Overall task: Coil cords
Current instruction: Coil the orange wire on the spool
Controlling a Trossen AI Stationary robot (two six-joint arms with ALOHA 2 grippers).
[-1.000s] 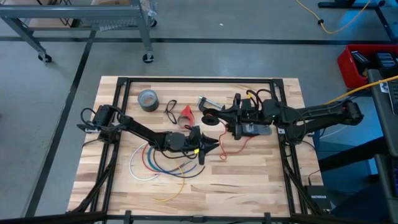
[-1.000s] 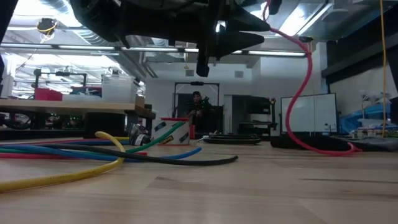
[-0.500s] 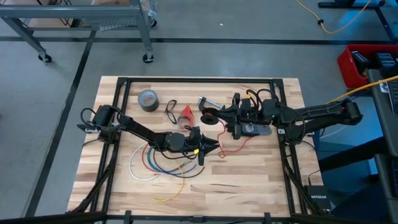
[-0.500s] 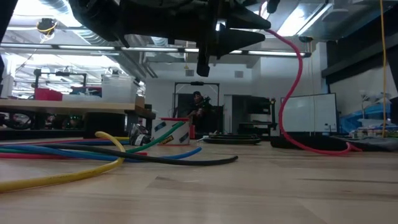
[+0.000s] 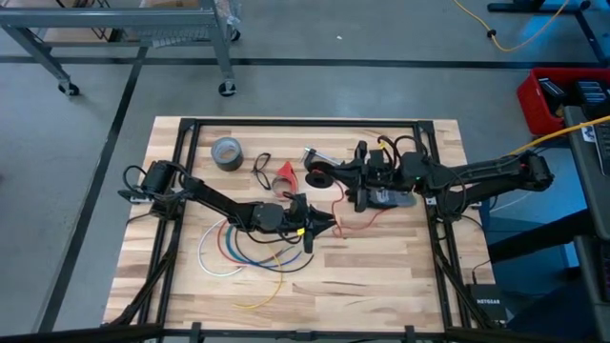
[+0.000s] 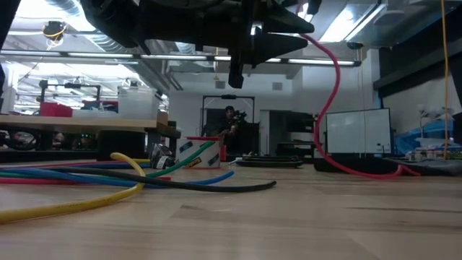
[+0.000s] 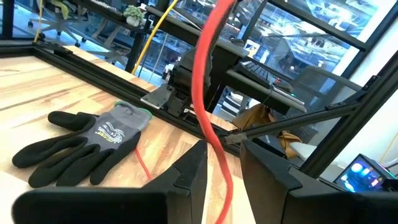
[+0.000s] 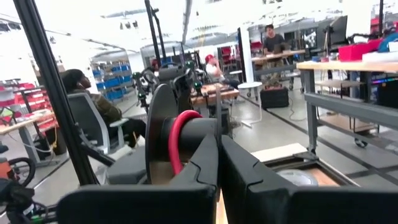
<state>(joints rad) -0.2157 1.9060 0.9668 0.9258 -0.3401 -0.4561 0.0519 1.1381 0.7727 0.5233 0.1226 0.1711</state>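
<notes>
The red wire runs loose between the open fingers of my left gripper. Next, I close them on the wire and pull it away from the spool before I wind any more.
The small black spool is lifted above the table's middle in my right gripper, which is shut on it; a turn of red wire lies round it. The thin red wire runs from the spool down past my left gripper, which is open around it, then sags to the table. In the left wrist view the wire passes between my two fingers. My left gripper has the red wire between its two fingers, near level and pointing toward the table's right edge. The fingers lie across the wire. The wire is lifted there and hangs in a slack curve down to the table. My right gripper holds the spool at its near end, level, from the table's right side. My own fingers hide the exact place of contact. The spool is clear of the table, its axis pointing across the fingers and its far flange on edge.
A grey tape roll, a black loop and a red cone piece lie at the far left. A fanned bundle of coloured wires lies under my left arm. A black and grey glove lies under my right arm.
My right gripper has shifted a little toward the table's left edge with the spool. The red wire's slack loop has been drawn in: its hanging curve has moved toward my left gripper and less of it lies on the table.
</notes>
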